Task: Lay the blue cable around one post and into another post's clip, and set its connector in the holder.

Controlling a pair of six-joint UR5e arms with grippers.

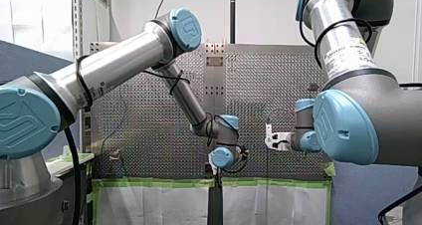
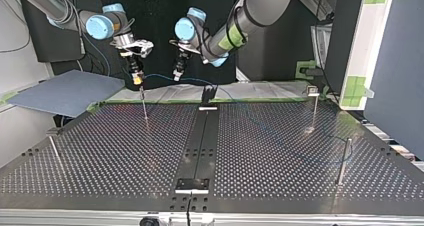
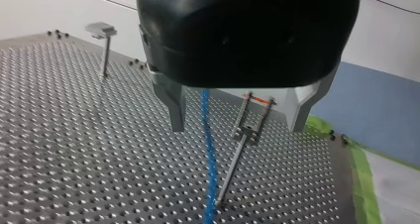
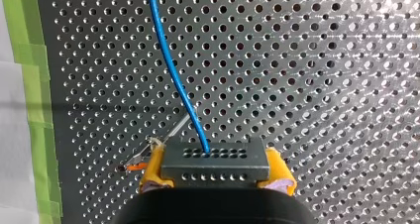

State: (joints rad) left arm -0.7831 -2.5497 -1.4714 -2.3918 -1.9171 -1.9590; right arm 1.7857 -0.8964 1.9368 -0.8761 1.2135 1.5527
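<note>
The blue cable (image 4: pixel 165 49) comes out of the grey connector block in a smooth bow (image 4: pixel 189 109), so the cable will swing to the side in a gentle curve when I carry the block.
The blue cable (image 4: pixel 174 80) runs out of a grey connector block (image 4: pixel 215 163), and my right gripper (image 4: pixel 216 170) is shut on that block with its yellow pads. In the top view my right gripper (image 2: pixel 136 77) hangs above a thin post (image 2: pixel 145 106) near the table's far edge. My left gripper (image 3: pixel 237 127) is open, and the blue cable (image 3: pixel 209 149) passes loosely between its metal fingers (image 3: pixel 174 110) without touching them. A clipped post (image 3: pixel 250 125) stands just ahead of it. The black holder (image 2: pixel 207 94) sits on the centre strip, to the right of my left gripper (image 2: pixel 177 75).
More posts stand on the perforated table (image 2: pixel 115 151): one at the top view's left (image 2: pixel 54 148), two at its right (image 2: pixel 314 108) (image 2: pixel 345 158). A second bracket (image 2: pixel 192 185) sits at the near edge. Green tape (image 4: pixel 29 85) marks the table's border.
</note>
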